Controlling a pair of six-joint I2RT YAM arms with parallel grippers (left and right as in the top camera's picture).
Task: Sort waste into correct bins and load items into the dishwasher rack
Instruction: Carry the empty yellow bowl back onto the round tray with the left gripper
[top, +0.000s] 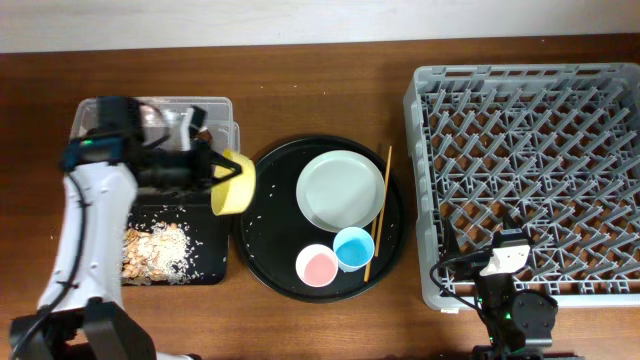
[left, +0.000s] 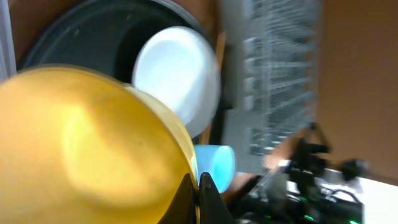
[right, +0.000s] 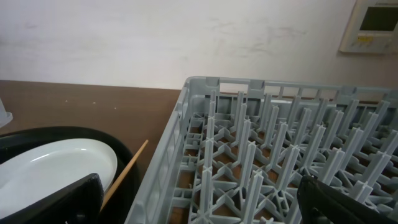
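Note:
The small yellow bowl (top: 236, 188) is empty and the round tray is clear beside the pink cup (top: 275, 234), so the robot's left gripper keeps going there and lets go of the bowl upright.
My left gripper (top: 216, 172) is shut on the rim of the small yellow bowl (top: 236, 182), which is tipped on its side above the black bin tray (top: 205, 268). In the left wrist view the fingertips (left: 191, 190) pinch the bowl's edge (left: 93, 149). Brownish food scraps with pale crumbs (top: 156, 250) lie in that tray. The clear tub (top: 222, 105) sits behind it, partly hidden by my arm. The white plate (top: 341, 190), pink cup (top: 317, 266), blue cup (top: 353, 248) and chopsticks (top: 378, 215) rest on the round tray. My right gripper (right: 202, 199) stands open over the near-left corner of the grey rack (top: 530, 180).
The large round black tray (top: 268, 265) lies between the bins and the rack, with pale crumbs scattered on it. The rack's near wall (right: 168, 155) rises just right of the plate (right: 56, 168) and a chopstick (right: 127, 171). Bare wooden table surrounds everything.

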